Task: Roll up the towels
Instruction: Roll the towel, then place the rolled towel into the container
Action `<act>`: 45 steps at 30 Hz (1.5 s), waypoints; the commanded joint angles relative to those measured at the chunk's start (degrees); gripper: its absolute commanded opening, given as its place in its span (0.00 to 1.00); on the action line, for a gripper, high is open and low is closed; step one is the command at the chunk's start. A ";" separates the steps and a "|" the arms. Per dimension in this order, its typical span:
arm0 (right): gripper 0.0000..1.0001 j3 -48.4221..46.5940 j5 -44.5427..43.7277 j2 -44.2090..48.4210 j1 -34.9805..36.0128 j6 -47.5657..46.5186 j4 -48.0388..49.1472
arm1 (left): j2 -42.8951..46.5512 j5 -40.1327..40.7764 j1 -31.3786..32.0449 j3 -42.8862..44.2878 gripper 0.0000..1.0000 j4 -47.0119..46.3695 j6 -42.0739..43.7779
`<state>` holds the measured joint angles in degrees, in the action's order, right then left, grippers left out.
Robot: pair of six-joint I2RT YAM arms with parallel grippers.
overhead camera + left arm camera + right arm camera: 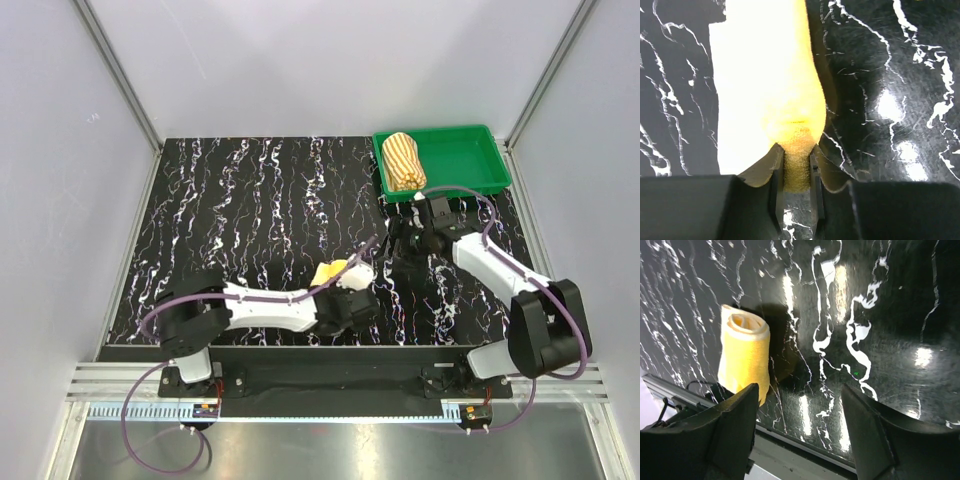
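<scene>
A hollow core [739, 321] can be seen in the yellow towel's coiled end. I expect the yellow towel [745, 357] to squeeze narrow but stay rolled when I lift it.
The plain yellow towel [335, 272] is rolled up near the front middle of the black marble table [250, 200]. My left gripper [352, 298] is shut on its near end. In the left wrist view the yellow towel [770, 75] stretches away from the gripper [797, 167], with a fold of it pinched between the jaws. My right gripper [408, 248] hovers to the right of the towel. It is open and holds nothing [800, 415], and the rolled yellow towel [745, 355] lies to its left. The striped orange-and-cream towel [404, 160] lies rolled in the green tray [470, 165].
The green tray sits at the table's back right corner. Grey walls and metal frame posts [120, 70] close in the table on three sides. The table's front edge and rail [790, 440] run just beyond the right gripper's fingers.
</scene>
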<state>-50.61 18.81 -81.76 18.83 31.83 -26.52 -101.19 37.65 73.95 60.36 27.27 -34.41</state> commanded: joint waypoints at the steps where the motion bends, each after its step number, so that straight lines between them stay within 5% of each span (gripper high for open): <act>1: 0.74 -2.83 -0.36 3.26 -0.20 -2.75 -3.89 | 5.19 -8.45 -2.75 -4.36 0.01 -6.07 -4.07; 10: 0.76 7.36 11.76 9.33 -0.11 5.16 12.09 | 19.60 -29.99 -15.67 -22.99 0.00 -26.72 -12.51; 20: 0.77 16.85 23.37 6.36 -0.02 13.59 35.81 | 20.51 -49.58 -28.41 -37.85 0.00 -49.82 -21.30; 26: 0.77 19.15 26.46 -1.72 2.17 14.66 49.19 | 16.73 -54.17 -31.59 -43.30 0.00 -59.51 -26.58; 45: 0.77 10.63 23.73 -27.31 14.65 15.98 66.34 | 15.58 -54.70 -33.79 -49.46 0.00 -63.65 -29.74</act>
<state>-38.06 43.22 -106.52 31.77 47.88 35.97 -83.13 -15.97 40.25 13.26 -40.56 -64.60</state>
